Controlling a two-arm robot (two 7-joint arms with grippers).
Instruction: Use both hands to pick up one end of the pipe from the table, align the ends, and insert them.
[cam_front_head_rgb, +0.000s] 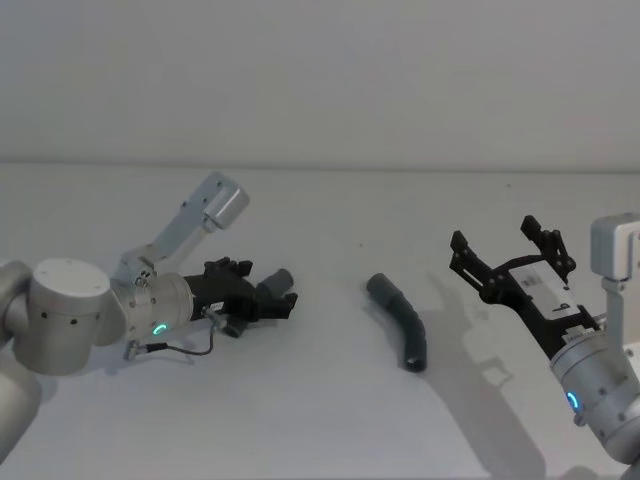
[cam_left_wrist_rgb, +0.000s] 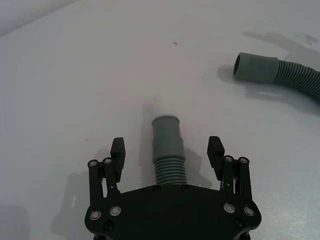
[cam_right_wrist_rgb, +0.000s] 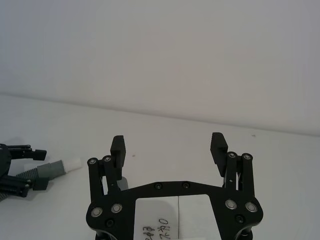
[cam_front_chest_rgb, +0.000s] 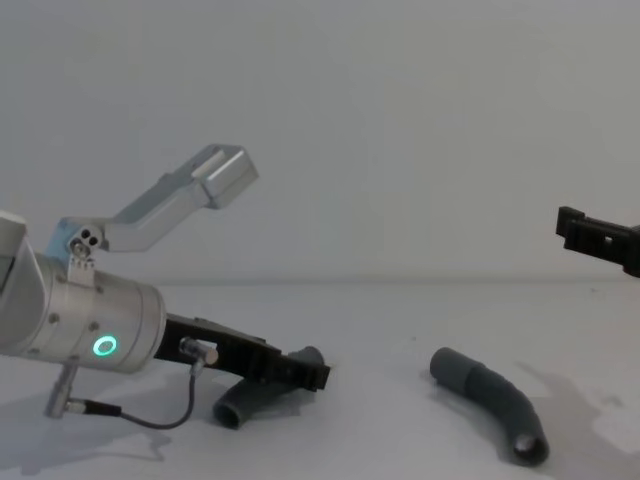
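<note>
The white tip juts straight out of the cuff's rim (cam_left_wrist_rgb: 165, 117), so I expect the white tip to stay seated and ride along when I lift the pipe piece.
One ribbed grey pipe piece (cam_left_wrist_rgb: 169, 167) lies on the white table (cam_front_head_rgb: 330, 420) at the left. Its smooth cuff end (cam_left_wrist_rgb: 167, 136) carries a short white tip (cam_left_wrist_rgb: 162, 106). My left gripper (cam_front_head_rgb: 262, 292) is low over it and open, its fingers (cam_left_wrist_rgb: 118, 152) straddling the ribbed part with a gap on each side. The other pipe piece (cam_front_head_rgb: 402, 322) lies curved near the middle, its cuff end (cam_left_wrist_rgb: 256, 67) facing the left gripper. My right gripper (cam_front_head_rgb: 503, 242) hangs open and empty above the table, to the right of that piece.
A pale grey wall (cam_front_head_rgb: 320, 80) closes the back of the table. Bare white surface stretches between the two pipe pieces and in front of them. A thin black cable (cam_front_chest_rgb: 150, 415) loops under the left wrist.
</note>
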